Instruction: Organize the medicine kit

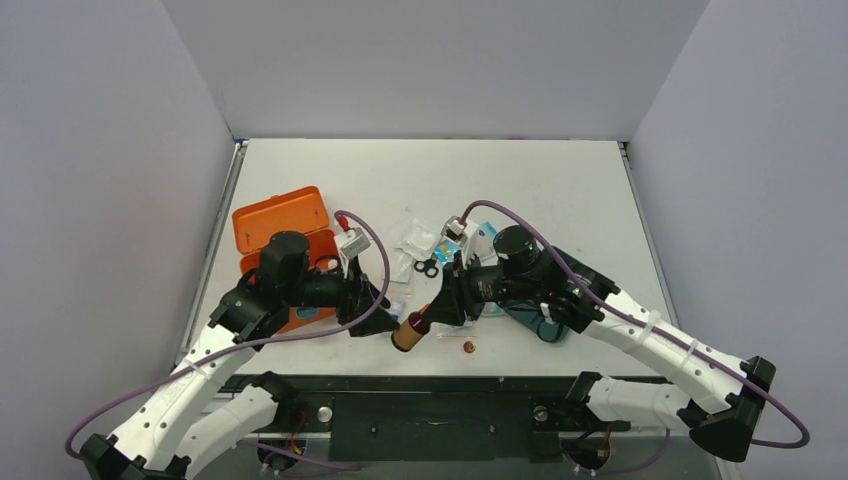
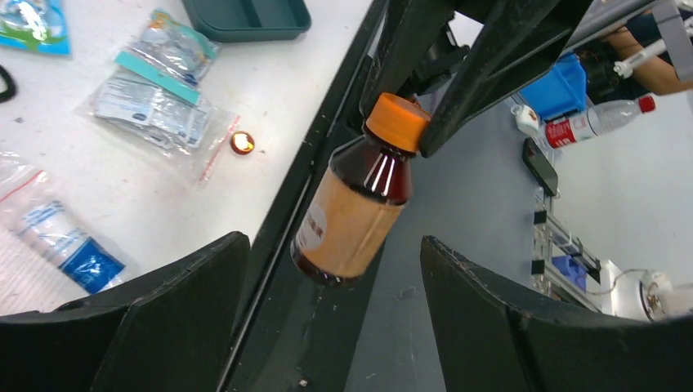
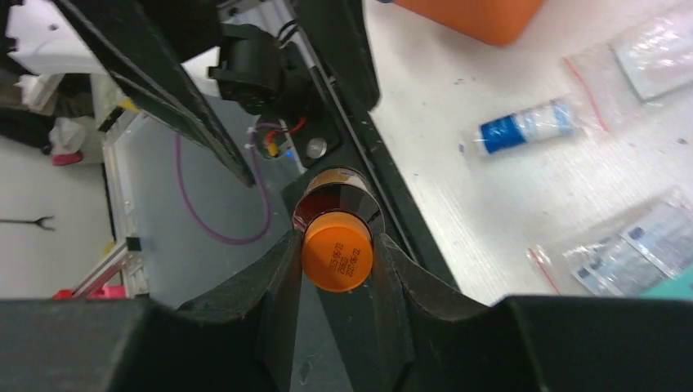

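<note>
The bottle's base points between the open fingers of my left gripper. My right gripper goes on holding the orange cap until those fingers close on the bottle.
The orange medicine kit stands at the table's left with its lid open; its corner shows in the right wrist view. My right gripper is shut on the orange cap of a brown medicine bottle and holds it tilted above the table's near edge. In the left wrist view the bottle hangs by its cap just ahead of my left gripper. That gripper is open and empty, its jaws wide apart on either side of the bottle's base. In the top view my left gripper is right of the kit.
A teal divided tray lies under my right arm. Bagged sachets, a bagged blue and white tube, black scissors and other packets lie mid-table. A small round orange-red item sits near the front edge.
</note>
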Robot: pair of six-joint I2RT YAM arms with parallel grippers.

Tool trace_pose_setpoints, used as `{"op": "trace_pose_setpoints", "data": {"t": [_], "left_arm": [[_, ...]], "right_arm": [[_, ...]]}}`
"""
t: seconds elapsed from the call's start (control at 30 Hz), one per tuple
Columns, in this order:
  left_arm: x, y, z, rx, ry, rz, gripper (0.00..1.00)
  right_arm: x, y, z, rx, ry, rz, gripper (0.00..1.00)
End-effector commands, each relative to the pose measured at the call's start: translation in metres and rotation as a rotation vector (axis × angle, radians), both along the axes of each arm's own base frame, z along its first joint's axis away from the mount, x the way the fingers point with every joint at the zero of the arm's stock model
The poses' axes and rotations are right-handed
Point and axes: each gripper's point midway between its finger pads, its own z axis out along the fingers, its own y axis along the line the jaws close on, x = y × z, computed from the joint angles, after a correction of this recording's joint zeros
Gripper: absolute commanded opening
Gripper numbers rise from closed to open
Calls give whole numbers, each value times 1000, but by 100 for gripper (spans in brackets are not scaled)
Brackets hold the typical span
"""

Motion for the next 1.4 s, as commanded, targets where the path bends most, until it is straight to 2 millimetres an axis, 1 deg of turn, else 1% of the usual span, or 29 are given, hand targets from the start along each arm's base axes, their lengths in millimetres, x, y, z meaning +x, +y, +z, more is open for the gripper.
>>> {"op": "trace_pose_setpoints", "data": {"t": [0.0,0.17,0.4,0.47,0.57,0.73,1.07,1.2,1.33,1.37], "left_arm": [[-20,-5,21,-45,-58,-100,75],[-33,-6,24,-61,-72,-153,75],[-55,-6,40,-144,-101,-253,74],[-59,-6,41,-159,-99,-268,74],[-61,-6,41,-169,-95,-278,73],[-64,-6,43,-178,-99,-292,68],[-61,-7,40,-175,-95,-283,64],[-61,-8,40,-177,-96,-283,57],[-61,-8,43,-182,-103,-283,46],[-60,-8,43,-181,-103,-282,39]], "right_arm": [[-16,29,51,199,-38,107,0],[-25,35,63,242,-42,141,0],[-24,36,75,281,-58,125,0],[-23,37,77,292,-56,118,0],[-21,38,80,308,-51,101,0],[-20,39,82,320,-49,93,0],[-23,39,92,375,-38,86,0],[-22,39,91,373,-37,81,0],[-22,38,88,360,-38,76,0],[-21,38,87,356,-38,72,0]]}}
